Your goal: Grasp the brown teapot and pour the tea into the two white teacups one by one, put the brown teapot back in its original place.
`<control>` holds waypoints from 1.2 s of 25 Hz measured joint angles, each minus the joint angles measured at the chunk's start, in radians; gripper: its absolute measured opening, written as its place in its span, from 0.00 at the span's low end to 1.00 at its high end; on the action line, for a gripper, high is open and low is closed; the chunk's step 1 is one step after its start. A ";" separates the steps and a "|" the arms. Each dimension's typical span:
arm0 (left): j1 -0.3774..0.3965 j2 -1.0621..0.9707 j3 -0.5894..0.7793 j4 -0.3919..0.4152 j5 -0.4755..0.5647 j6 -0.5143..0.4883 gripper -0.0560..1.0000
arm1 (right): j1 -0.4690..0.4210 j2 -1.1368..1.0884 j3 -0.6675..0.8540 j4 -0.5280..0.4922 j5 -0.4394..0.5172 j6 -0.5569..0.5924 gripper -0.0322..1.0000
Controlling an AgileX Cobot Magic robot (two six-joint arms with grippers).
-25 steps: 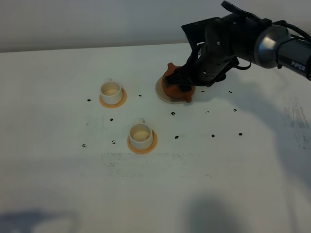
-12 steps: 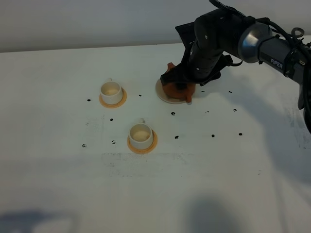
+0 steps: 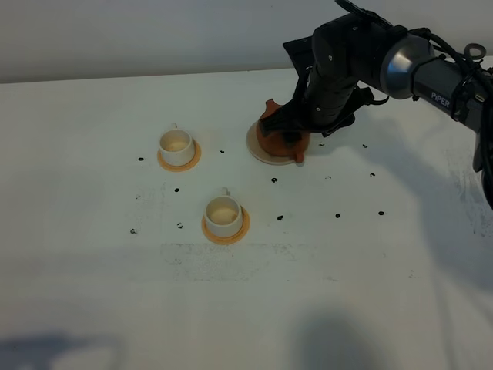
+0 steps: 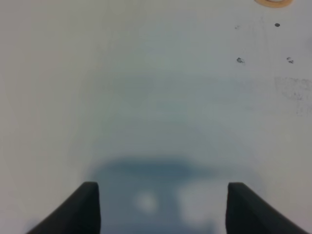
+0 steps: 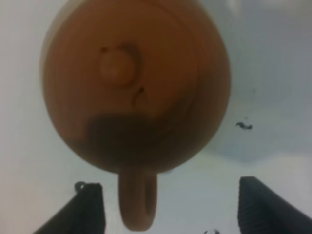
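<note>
The round seam [image 5: 197, 68] shows me the lid [image 5: 118, 67] sitting flush in the brown teapot. So I expect the lid to stay in place when I tilt the teapot to pour.
The brown teapot [image 3: 276, 139] stands upright on its cream saucer, the original place [image 3: 260, 153], at the back of the table. My right gripper [image 3: 295, 137] hangs low over it, open. In the right wrist view the lidded teapot [image 5: 131, 83] fills the frame and its loop handle [image 5: 138, 204] lies between the spread fingertips [image 5: 90, 207] of my right gripper [image 5: 175, 207], touching neither. The two white teacups [image 3: 176, 144] [image 3: 223, 213] sit on orange coasters left of the teapot. The tea is hidden. My left gripper [image 4: 163, 209] is open over bare table.
Small black marks [image 3: 274, 180] dot the white table [image 3: 347, 270] around the cups and saucer. The rim of an orange coaster [image 4: 275, 2] shows at the edge of the left wrist view. A pale wall runs behind the table.
The right arm swung a little to the left and its forearm rose over the teapot. Teapot, saucer and cups have stayed in place.
</note>
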 joint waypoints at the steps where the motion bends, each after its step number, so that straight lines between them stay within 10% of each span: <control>1: 0.000 0.000 0.000 0.000 0.000 0.000 0.57 | 0.000 0.006 0.000 0.000 -0.002 0.000 0.60; 30: 0.000 0.000 0.000 0.000 0.000 -0.006 0.57 | 0.000 0.030 -0.012 -0.013 -0.011 -0.004 0.60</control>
